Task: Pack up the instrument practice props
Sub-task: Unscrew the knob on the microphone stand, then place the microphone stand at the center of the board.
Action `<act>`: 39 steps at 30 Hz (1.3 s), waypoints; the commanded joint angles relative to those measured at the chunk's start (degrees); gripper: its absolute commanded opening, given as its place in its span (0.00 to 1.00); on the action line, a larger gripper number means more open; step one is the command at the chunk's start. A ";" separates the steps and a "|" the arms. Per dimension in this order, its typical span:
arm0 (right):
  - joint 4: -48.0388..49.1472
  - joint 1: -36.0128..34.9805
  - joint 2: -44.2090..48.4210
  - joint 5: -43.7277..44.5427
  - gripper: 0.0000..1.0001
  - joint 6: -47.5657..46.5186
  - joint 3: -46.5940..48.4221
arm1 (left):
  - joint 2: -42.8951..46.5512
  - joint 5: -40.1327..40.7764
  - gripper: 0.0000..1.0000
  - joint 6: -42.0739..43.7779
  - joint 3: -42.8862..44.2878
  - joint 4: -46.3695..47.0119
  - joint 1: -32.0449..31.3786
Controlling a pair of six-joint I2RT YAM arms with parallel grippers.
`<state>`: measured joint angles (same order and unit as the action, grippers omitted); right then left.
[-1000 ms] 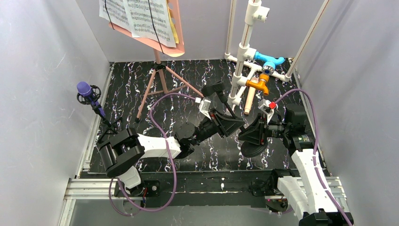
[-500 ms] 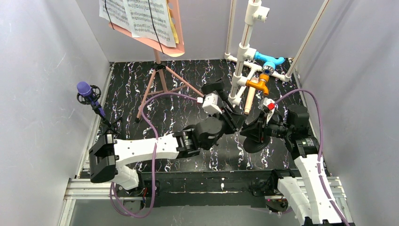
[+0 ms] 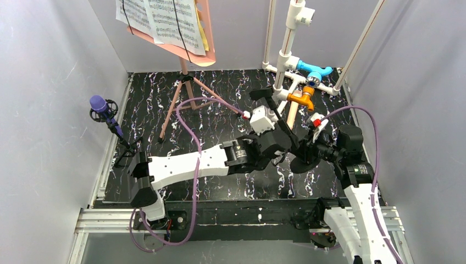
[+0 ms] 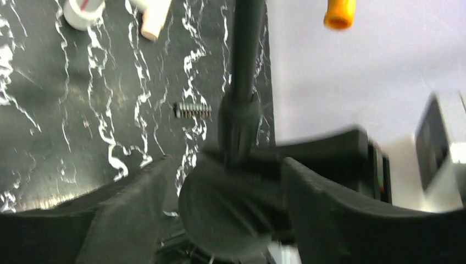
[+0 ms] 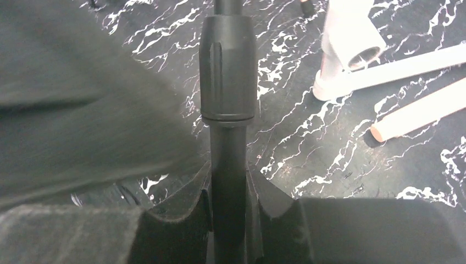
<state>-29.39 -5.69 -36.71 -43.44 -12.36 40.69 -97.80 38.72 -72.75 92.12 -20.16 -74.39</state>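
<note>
My right gripper has the pole (image 3: 279,117) slanting toward my left gripper, so it should turn the pole upright before my left gripper takes the pole's collar (image 5: 228,71) from the side.
A black stand pole (image 5: 228,71) with a round base (image 4: 231,220) is held off the floor. My right gripper (image 5: 229,214) is shut on the pole just below its collar. My left gripper (image 4: 225,220) stands open with nothing between its fingers (image 4: 126,214), right beside the right gripper (image 3: 312,151). At the back left stands the pink music stand (image 3: 184,82), carrying printed pages (image 3: 165,19) and a pink folder (image 3: 204,33). A purple microphone (image 3: 99,104) sits on a small black tripod (image 3: 123,146) at the left wall. A beige rod (image 3: 292,115) lies near the pipes.
A white pipe frame (image 3: 286,55) with blue (image 3: 316,71) and orange (image 3: 302,99) fittings stands at the back right, close behind both grippers. Grey walls close in the black marbled floor (image 3: 220,132) on three sides. Purple cables loop over both arms.
My left arm has moved only a little beside the right gripper, and its jaws have opened and let go of the stand's pole. The right gripper has kept its hold on the pole.
</note>
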 commanded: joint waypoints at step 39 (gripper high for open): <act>73.17 -3.36 6.92 -23.14 0.01 57.76 -7.17 | 24.69 -52.49 0.81 53.46 -38.31 82.17 5.74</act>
<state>50.85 -8.71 -30.52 -69.04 51.59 29.28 -73.80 -10.31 -20.10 53.10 57.34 -69.19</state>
